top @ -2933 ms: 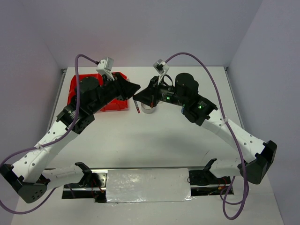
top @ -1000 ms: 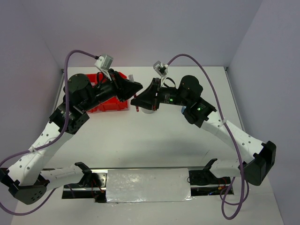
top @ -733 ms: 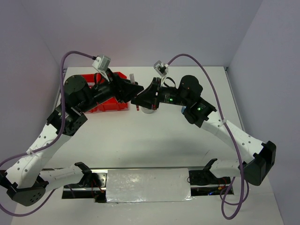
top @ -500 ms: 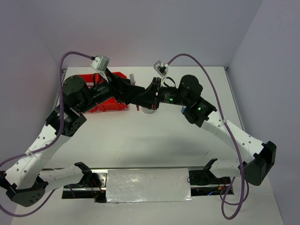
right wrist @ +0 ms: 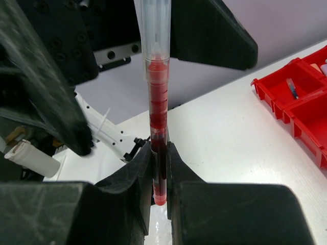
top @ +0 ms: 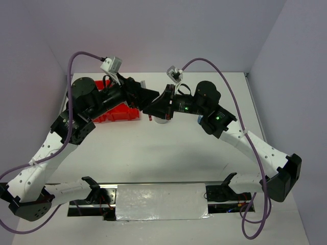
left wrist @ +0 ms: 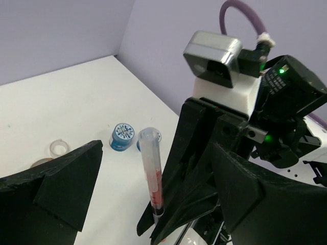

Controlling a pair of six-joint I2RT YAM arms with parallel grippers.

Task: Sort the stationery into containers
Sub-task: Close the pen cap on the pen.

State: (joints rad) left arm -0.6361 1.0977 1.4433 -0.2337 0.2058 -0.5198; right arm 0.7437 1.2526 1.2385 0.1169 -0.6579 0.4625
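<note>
My left gripper's open fingers reach well past the pen, so next my left gripper moves back and closes its fingers on the pen's clear cap [left wrist: 150, 147].
A thin red pen [right wrist: 158, 117] with a clear cap stands upright, and my right gripper [right wrist: 159, 153] is shut on its lower end. In the left wrist view the same pen [left wrist: 152, 173] rises between the wide-apart fingers [left wrist: 66, 189] of my open left gripper [left wrist: 156, 194], touching neither. From above, both grippers meet over the table's middle, left gripper [top: 144, 96] and right gripper [top: 149, 109], just right of the red containers [top: 115, 113]. Two blue-white tubs [left wrist: 121, 137] and a clear tape ring [left wrist: 59, 149] lie on the table.
The red containers [right wrist: 301, 102] lie to the right in the right wrist view, with a small bluish item [right wrist: 292, 87] in one compartment. A tape ring [top: 162, 121] shows under the right gripper. Both arms' purple cables arch overhead.
My left gripper's jaws have swung wide open around the pen's upper part and the arm has drawn back slightly to the left. The right gripper keeps its hold, unmoved.
</note>
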